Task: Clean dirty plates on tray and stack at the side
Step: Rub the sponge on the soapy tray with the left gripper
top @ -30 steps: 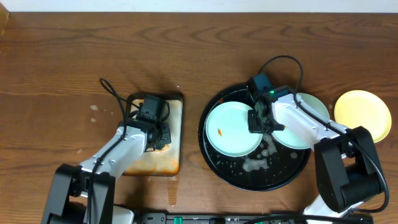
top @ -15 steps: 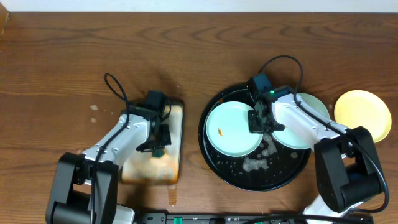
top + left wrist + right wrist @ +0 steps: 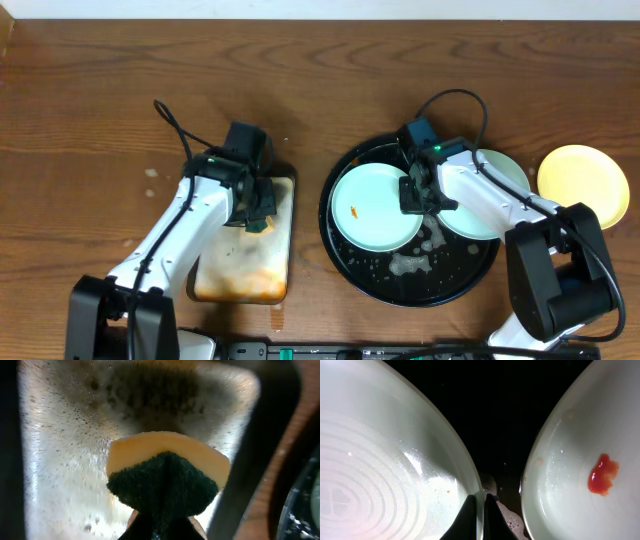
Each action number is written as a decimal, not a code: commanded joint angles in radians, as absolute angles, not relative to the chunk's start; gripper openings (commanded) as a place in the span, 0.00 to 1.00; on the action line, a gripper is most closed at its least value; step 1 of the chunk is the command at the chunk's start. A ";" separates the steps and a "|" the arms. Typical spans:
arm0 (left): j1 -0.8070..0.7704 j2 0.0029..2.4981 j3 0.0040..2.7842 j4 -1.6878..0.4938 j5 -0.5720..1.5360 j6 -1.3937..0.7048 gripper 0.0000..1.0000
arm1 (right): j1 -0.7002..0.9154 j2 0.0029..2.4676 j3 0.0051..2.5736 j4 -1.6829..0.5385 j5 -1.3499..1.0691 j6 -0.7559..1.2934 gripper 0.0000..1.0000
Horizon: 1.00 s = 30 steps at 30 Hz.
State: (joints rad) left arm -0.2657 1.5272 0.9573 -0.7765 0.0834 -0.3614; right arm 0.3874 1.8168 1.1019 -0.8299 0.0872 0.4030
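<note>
The plate in my right gripper (image 3: 374, 208) is marked with an orange smear (image 3: 354, 212), so next my left gripper brings the sponge to it and wipes the smear before putting the sponge down.
The black tray (image 3: 345, 268) holds two mint-blue plates. The left plate (image 3: 375, 208) has an orange smear and also shows in the right wrist view (image 3: 580, 435). My right gripper (image 3: 418, 195) is shut on the right rim of the left plate, with its fingers (image 3: 481, 500) pinching that rim (image 3: 380, 460). The yellow plate (image 3: 583, 185) lies on the table right of the tray. My left gripper (image 3: 255, 208) is shut on a yellow-and-green sponge (image 3: 165, 480) held above the stained metal tray (image 3: 240, 265).
Soapy foam (image 3: 415, 260) lies on the black tray's floor (image 3: 505, 410) between and in front of the plates. The metal tray (image 3: 65, 460) is wet and orange-stained. Cables loop behind both arms. The table's front edge runs close below both trays.
My left arm has swung back and up with the sponge, and the metal tray has shifted toward the front edge. The right arm and the plates have not moved.
</note>
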 commanded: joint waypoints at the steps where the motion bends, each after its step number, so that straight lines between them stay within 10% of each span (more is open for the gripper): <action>1: -0.267 1.562 0.895 -0.749 0.078 -0.345 0.08 | 0.374 1.831 1.085 -0.842 0.176 0.411 0.01; 30: -0.274 1.612 1.172 -0.949 0.155 -0.310 0.08 | 0.374 1.831 1.085 -0.842 0.176 0.410 0.01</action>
State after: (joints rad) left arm -0.2657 1.6344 1.1030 -0.9333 0.0921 -0.3424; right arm 0.3874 1.8168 1.1019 -0.8303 0.0883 0.4030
